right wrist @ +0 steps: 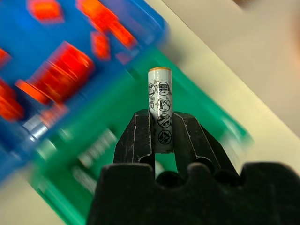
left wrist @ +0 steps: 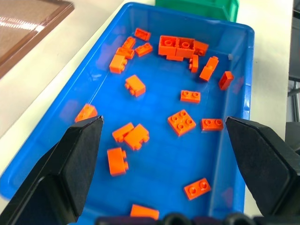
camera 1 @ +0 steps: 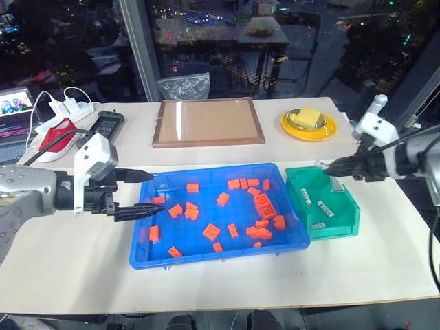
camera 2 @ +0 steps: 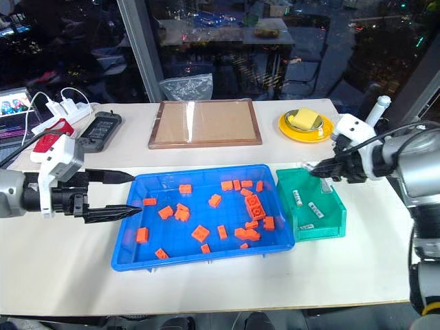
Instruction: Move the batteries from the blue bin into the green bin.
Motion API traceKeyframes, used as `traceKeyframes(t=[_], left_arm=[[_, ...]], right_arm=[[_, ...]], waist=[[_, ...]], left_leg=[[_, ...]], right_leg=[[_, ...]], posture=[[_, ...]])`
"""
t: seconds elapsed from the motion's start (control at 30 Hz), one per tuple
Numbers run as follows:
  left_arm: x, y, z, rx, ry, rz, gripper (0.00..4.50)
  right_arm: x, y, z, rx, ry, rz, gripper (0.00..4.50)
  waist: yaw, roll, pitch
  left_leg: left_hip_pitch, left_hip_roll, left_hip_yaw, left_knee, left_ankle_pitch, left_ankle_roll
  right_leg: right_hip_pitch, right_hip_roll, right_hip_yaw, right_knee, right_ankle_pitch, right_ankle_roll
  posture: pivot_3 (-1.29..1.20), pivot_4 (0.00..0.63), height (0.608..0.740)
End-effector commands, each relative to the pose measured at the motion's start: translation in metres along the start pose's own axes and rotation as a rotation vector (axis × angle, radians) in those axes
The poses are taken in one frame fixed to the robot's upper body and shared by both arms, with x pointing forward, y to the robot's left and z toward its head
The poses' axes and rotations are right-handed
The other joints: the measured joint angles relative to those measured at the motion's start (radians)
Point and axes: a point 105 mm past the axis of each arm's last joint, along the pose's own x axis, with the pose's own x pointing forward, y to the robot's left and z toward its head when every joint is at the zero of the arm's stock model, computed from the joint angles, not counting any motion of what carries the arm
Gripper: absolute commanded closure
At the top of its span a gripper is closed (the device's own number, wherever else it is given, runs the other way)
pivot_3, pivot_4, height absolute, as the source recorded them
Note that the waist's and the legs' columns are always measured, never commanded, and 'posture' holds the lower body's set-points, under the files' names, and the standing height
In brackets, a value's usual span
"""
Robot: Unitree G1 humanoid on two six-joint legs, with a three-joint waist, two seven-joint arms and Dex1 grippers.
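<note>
The battery (camera 1: 321, 165) is at the green bin's open top, so my right gripper should keep going down toward the green bin's bottom (camera 1: 317, 190) and let it go inside the bin's sides.
The blue bin (camera 1: 206, 260) lies mid-table with several orange blocks (camera 1: 265, 206) scattered in it. To its right stands the green bin (camera 1: 344, 223), where three batteries (camera 1: 326, 208) lie on the floor. My right gripper (camera 1: 326, 166) hovers over the green bin's far edge, shut on one upright battery (right wrist: 160, 105) whose gold-capped end sticks out past the fingertips. My left gripper (camera 1: 157, 192) is open at the blue bin's left rim, its fingers (left wrist: 70, 168) spread wide above the blocks with nothing between them.
A brown wooden framed tray (camera 1: 206, 120) lies behind the blue bin. A yellow dish (camera 1: 309, 129) is at the back right. A black device (camera 1: 103, 124), a white power strip (camera 1: 69, 108) and a laptop (camera 1: 14, 113) crowd the back left.
</note>
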Motion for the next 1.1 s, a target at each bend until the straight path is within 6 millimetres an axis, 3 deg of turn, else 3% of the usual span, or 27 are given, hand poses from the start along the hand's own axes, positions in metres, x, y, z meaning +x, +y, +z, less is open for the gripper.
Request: traceKeyframes(t=[0.03, 0.17, 0.37, 0.5, 0.57, 0.8, 0.9, 1.0, 1.1], left_arm=[[0.002, 0.002, 0.008, 0.045, -0.014, -0.021, 0.0], [0.005, 0.002, 0.014, 0.063, -0.022, -0.045, 0.0], [0.008, 0.003, 0.012, 0.069, -0.015, -0.048, 0.0], [0.008, 0.002, 0.012, 0.072, -0.012, -0.045, 0.0], [0.007, 0.002, 0.011, 0.071, -0.006, -0.043, 0.0], [0.005, 0.004, 0.01, 0.075, -0.017, -0.009, 0.0], [0.003, 0.01, 0.019, 0.083, -0.067, 0.033, 0.0], [0.0, 0.015, 0.021, 0.083, -0.088, 0.071, 0.0], [-0.007, 0.043, 0.021, 0.029, -0.147, 0.225, 0.0]], right_arm=[[-0.004, 0.006, 0.0, -0.011, 0.004, -0.018, 4.24], [-0.001, 0.002, -0.021, 0.002, 0.089, -0.061, 4.24], [0.03, 0.009, -0.034, -0.021, 0.138, -0.043, 4.24], [0.042, 0.01, -0.029, -0.019, 0.126, -0.037, 4.24], [0.044, 0.008, -0.027, -0.024, 0.126, -0.047, 3.23], [0.038, -0.002, -0.017, -0.035, 0.107, -0.09, 0.92], [0.022, -0.002, 0.0, -0.031, 0.017, -0.055, 0.02], [0.002, -0.003, 0.018, -0.077, -0.077, -0.032, 0.02], [-0.008, 0.004, 0.032, -0.141, -0.181, 0.015, 0.02]], waist=[[0.0, 0.0, 0.0], [0.011, 0.0, 0.0], [0.012, 0.0, 0.0], [0.014, 0.0, 0.0], [0.015, 0.0, 0.0], [0.016, 0.0, 0.0], [0.017, 0.0, 0.0], [0.017, 0.0, 0.0], [0.018, 0.0, 0.0]], left_leg=[[0.0, 0.0, 0.0, 0.0, 0.0, 0.0], [-0.002, 0.0, 0.0, 0.002, 0.0, 0.0], [-0.001, 0.0, 0.0, 0.002, 0.0, 0.0], [-0.002, 0.0, 0.0, 0.003, 0.0, 0.0], [-0.002, -0.001, 0.0, 0.003, 0.0, 0.0], [-0.002, 0.0, 0.0, 0.003, 0.0, 0.0], [-0.002, -0.001, 0.0, 0.003, 0.0, 0.0], [-0.002, -0.001, 0.0, 0.003, 0.0, 0.0], [-0.001, -0.001, -0.001, 0.003, 0.0, 0.0]], right_leg=[[0.0, 0.0, 0.0, 0.0, 0.0, 0.0], [0.0, 0.0, 0.0, 0.0, 0.0, 0.0], [0.0, 0.0, 0.0, 0.0, 0.0, 0.0], [0.0, 0.0, 0.0, 0.0, 0.0, 0.0], [0.0, 0.0, 0.0, 0.0, 0.0, 0.0], [0.0, 0.0, 0.0, 0.0, 0.0, 0.0], [0.0, 0.0, 0.0, 0.0, 0.0, 0.0], [0.0, -0.001, 0.0, 0.0, 0.0, 0.0], [0.001, -0.001, 0.0, 0.0, 0.0, 0.0]], posture=[[0.0, 0.15, 0.736], [0.0, 0.15, 0.736], [0.0, 0.15, 0.736], [0.0, 0.15, 0.736], [0.0, 0.15, 0.736], [0.0, 0.15, 0.736], [0.0, 0.15, 0.736], [0.0, 0.15, 0.736], [0.0, 0.15, 0.736]])
